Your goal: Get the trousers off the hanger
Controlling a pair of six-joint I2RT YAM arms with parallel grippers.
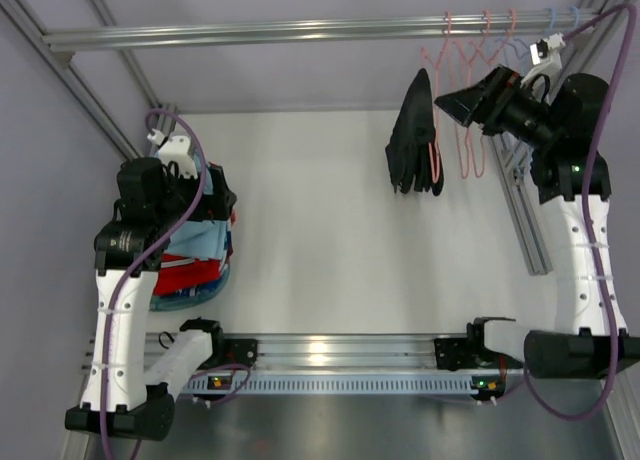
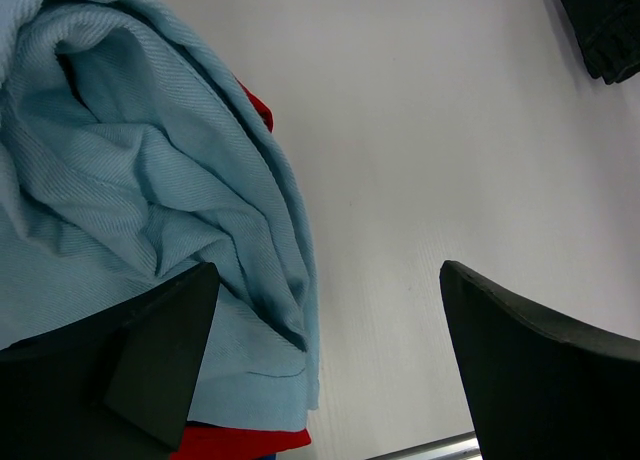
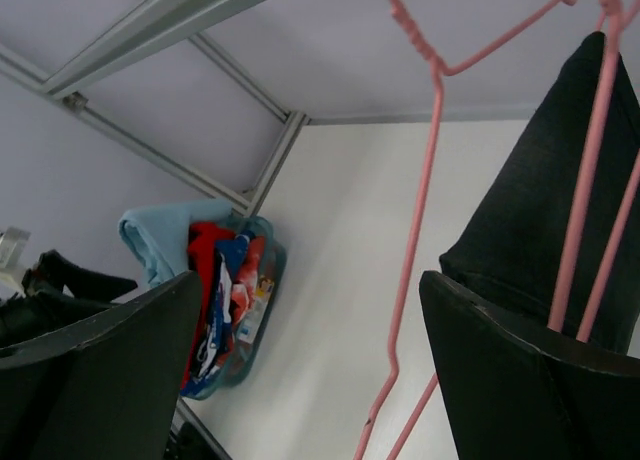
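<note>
The black trousers (image 1: 411, 135) hang folded over the pink hanger with loose ends (image 1: 416, 184). So they will slip off still folded when my left gripper pulls.
The black trousers (image 1: 414, 135) hang limp from a pink hanger (image 1: 435, 160) on the metal rail at the back right. In the right wrist view the trousers (image 3: 545, 220) drape over one pink hanger (image 3: 590, 180), with an empty pink hanger (image 3: 418, 210) in front. My right gripper (image 1: 452, 104) is open and empty, raised just right of the trousers, its right finger (image 3: 520, 380) close to the fabric; the wire of the trousers' hanger runs between its jaws (image 3: 310, 370). My left gripper (image 1: 190, 185) is open and empty (image 2: 325, 360), low over the clothes pile at the left.
A pile with a light blue cloth (image 2: 130, 180) and a red garment (image 1: 190, 275) lies in a basket (image 3: 250, 330) at the left. More pink and pale blue hangers (image 1: 520, 45) hang on the rail (image 1: 250, 30). A frame post (image 1: 525, 210) stands at the right.
</note>
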